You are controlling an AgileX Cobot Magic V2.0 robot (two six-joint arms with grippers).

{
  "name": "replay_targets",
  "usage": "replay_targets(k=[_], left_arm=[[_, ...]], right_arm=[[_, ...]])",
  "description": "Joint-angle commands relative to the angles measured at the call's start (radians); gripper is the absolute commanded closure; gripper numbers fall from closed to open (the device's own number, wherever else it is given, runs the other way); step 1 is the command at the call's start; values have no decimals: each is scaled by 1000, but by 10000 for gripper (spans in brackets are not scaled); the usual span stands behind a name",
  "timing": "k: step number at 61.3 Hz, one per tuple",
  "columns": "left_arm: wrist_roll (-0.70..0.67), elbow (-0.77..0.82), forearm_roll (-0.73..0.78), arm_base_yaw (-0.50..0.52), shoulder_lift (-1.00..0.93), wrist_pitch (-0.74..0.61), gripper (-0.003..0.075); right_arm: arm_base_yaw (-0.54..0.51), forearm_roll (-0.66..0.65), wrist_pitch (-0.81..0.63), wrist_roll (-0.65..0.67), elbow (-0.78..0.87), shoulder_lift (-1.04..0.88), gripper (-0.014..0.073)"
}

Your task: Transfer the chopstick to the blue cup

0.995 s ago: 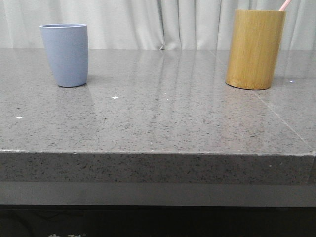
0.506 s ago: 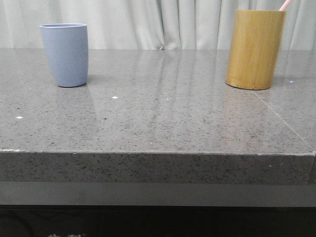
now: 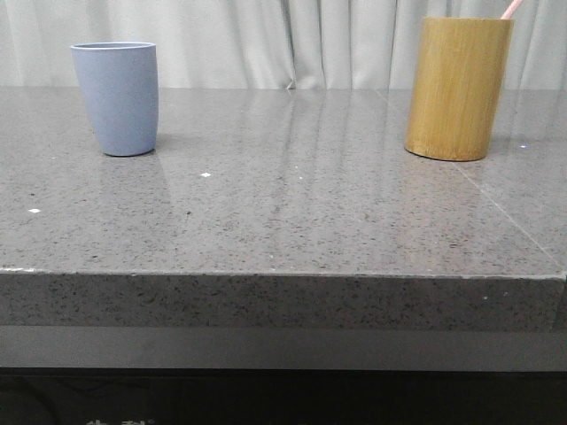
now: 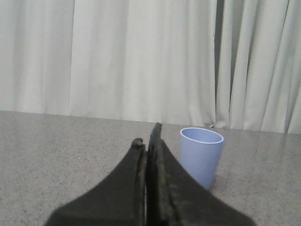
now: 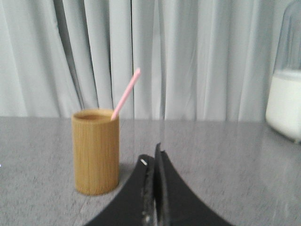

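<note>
My left gripper is to carry the blue cup (image 3: 120,99) closer to the holder before the straw goes in, because the cup stands far from that bamboo holder.
The pale blue cup (image 3: 117,97) stands upright at the far left of the grey table, with nothing showing above its rim. A pale pink straw (image 3: 511,9) leans out of the yellow-brown bamboo holder (image 3: 458,87) at the far right. In the left wrist view my left gripper (image 4: 147,136) is shut and holds nothing, and the blue cup (image 4: 201,156) stands a little beyond it to one side. My right gripper (image 5: 154,155) is shut with nothing in it in the right wrist view, short of the bamboo holder (image 5: 96,151) and its straw (image 5: 126,93).
The grey stone table (image 3: 292,212) has a wide bare stretch between the two containers, and its front edge runs across the front view. A white translucent container (image 5: 285,109) stands off to the side in the right wrist view. Pale curtains hang behind the table.
</note>
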Motion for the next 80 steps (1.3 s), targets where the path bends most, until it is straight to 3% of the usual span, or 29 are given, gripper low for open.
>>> replay_targets(k=[1,24,55,61,65,72,77,80], left_arm=[[-8,-126,4,2,82,17,739],[-8,-480,2,2,450,277,739],[-8,-485,7,2,690,269,738],[-8,-485,7,2,712,269,696],[-8,-485,7,2,723,265,607],[-8,-485,7,2,728,233,367],[-8,-489,7,2,739,214,220],[-8,-509,7,2,753,223,191]], right_arm=[[-3,-48,7,-8,-122,62,660],[-3,-61,340,-8,-463,408,660],[-3,-26,437,-8,-461,638,649],[-2,-23,455,-8,-461,642,532],[-2,-23,461,-8,-461,642,418],[-2,-13,469,-8,-461,642,133],[-2,4,476,-8,-461,642,15],[-2,10,478,-8,-461,642,-10]])
